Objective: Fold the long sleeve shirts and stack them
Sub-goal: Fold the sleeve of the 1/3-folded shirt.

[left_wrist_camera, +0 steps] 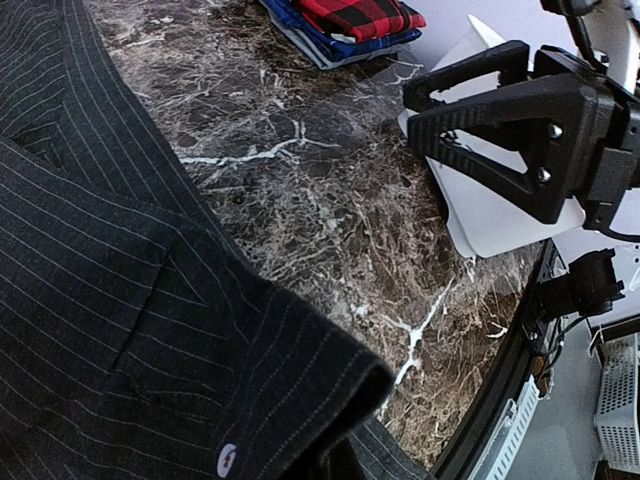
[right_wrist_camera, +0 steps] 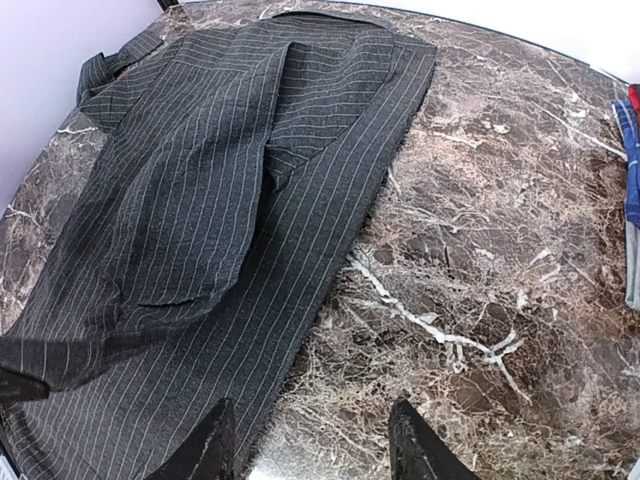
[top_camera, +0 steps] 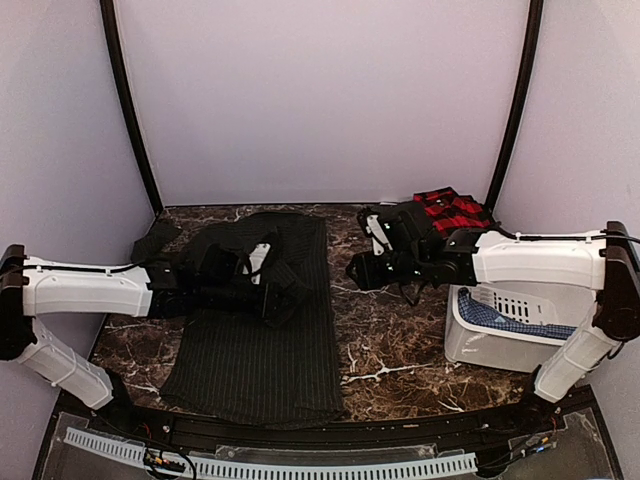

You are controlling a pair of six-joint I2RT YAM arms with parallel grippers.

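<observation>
The cuff (top_camera: pixel 292 303) is in my left gripper inside the shirt's long edge, so I should go on pulling it toward the near hem (top_camera: pixel 312 404) until the sleeve lies along that edge.
The dark charcoal pinstripe shirt (top_camera: pixel 262 345) lies spread on the left half of the marble table (top_camera: pixel 390 330). One sleeve (right_wrist_camera: pixel 200 190) is folded across its body. My left gripper (top_camera: pixel 278 303) is over the shirt's middle, shut on the sleeve's end. The buttoned cuff (left_wrist_camera: pixel 300 400) hangs close to the left wrist camera and hides the jaws. My right gripper (right_wrist_camera: pixel 310 450) stands open with nothing in it, high above bare marble just right of the shirt's edge (right_wrist_camera: pixel 330 270). The red-and-black plaid shirt (top_camera: pixel 452 210) lies folded at the back right.
A white plastic bin (top_camera: pixel 490 345) holding blue checked cloth (top_camera: pixel 500 320) stands at the right near edge, under my right arm. The plaid shirt (left_wrist_camera: pixel 360 15) tops a small pile that includes a blue garment (left_wrist_camera: pixel 325 42). Purple walls close in the back and sides.
</observation>
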